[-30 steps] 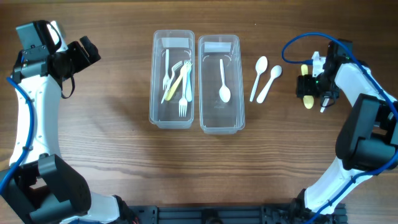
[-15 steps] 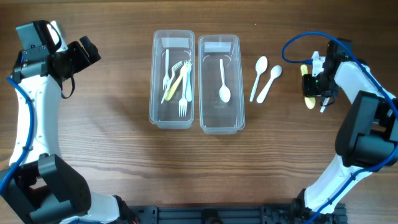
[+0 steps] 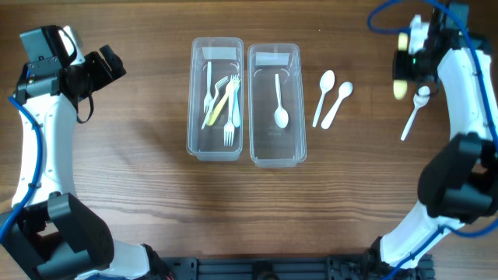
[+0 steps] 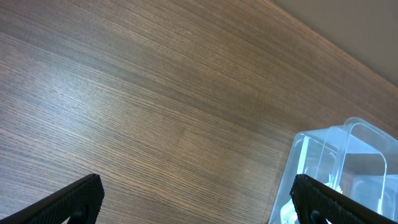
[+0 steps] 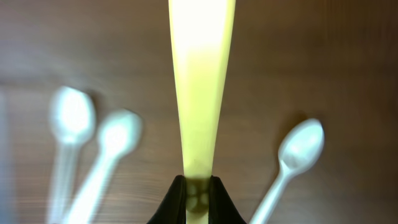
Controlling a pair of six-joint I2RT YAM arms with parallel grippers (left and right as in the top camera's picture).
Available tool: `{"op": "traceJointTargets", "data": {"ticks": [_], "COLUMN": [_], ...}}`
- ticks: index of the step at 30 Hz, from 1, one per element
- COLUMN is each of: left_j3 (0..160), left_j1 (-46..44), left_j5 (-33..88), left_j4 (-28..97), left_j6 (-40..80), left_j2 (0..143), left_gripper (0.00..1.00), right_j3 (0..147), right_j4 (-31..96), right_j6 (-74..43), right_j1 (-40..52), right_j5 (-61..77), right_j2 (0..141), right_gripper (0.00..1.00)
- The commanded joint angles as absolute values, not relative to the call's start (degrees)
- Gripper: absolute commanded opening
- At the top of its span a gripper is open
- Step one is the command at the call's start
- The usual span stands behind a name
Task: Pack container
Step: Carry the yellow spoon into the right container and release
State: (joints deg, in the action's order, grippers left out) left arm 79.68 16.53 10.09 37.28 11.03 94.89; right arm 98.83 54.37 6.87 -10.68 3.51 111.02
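Observation:
The yellow utensil (image 3: 400, 89) is pointing along the white spoon's container. My right gripper should keep carrying it until it is hanging over that container's free bottom (image 3: 263, 101), and then let go.
Two clear containers stand side by side at mid-table. The left container (image 3: 215, 148) holds forks and a yellow utensil; the right container (image 3: 273, 152) holds one white spoon. My right gripper (image 3: 406, 65) is shut on the handle of a yellow plastic utensil (image 5: 200, 93), held off the table at the far right. Below it a white spoon (image 3: 412, 113) lies on the wood, and two more white spoons (image 3: 331, 98) lie beside the right container. My left gripper (image 3: 109, 65) hangs open at the far left with nothing between its fingers (image 4: 71, 202).
The corner of the left container (image 4: 339, 168) shows at the right of the left wrist view. In the right wrist view the spoon pair (image 5: 93, 134) is blurred at left and the single spoon (image 5: 298, 152) lies at right.
My right gripper closed on the yellow utensil and lifted it toward the far edge. The white spoon that lay beside it stays on the table. The left arm has not moved.

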Motion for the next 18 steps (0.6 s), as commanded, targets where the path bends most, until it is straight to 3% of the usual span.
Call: {"op": "traceJointTargets", "data": {"ticks": [1,9,15,18], "left_j3": [80.8,80.8,80.8,80.8], "left_j1": [16.8,16.8,16.8,16.8], "left_j5": [10.2,10.2,10.2,10.2], "left_j4": [37.3,37.3,37.5,37.5], "left_j6": [11.3,11.3,11.3,11.3], "left_j2": [93.4,93.4,93.4,93.4], "left_gripper": [1.00,1.00,1.00,1.00], "right_j3": [102.0,101.3,98.8,98.8], "right_j4": [54.7,53.1,53.1,52.5], "right_j6": [0.8,-6.2,-7.6,-7.6], "right_j1": [-2.1,20.3,26.1,26.1], "right_j5": [12.3,6.2,5.5,5.5], "right_j2": [106.7,108.9,116.7,118.1], "right_gripper": [0.04,0.04,0.05,0.15]}}
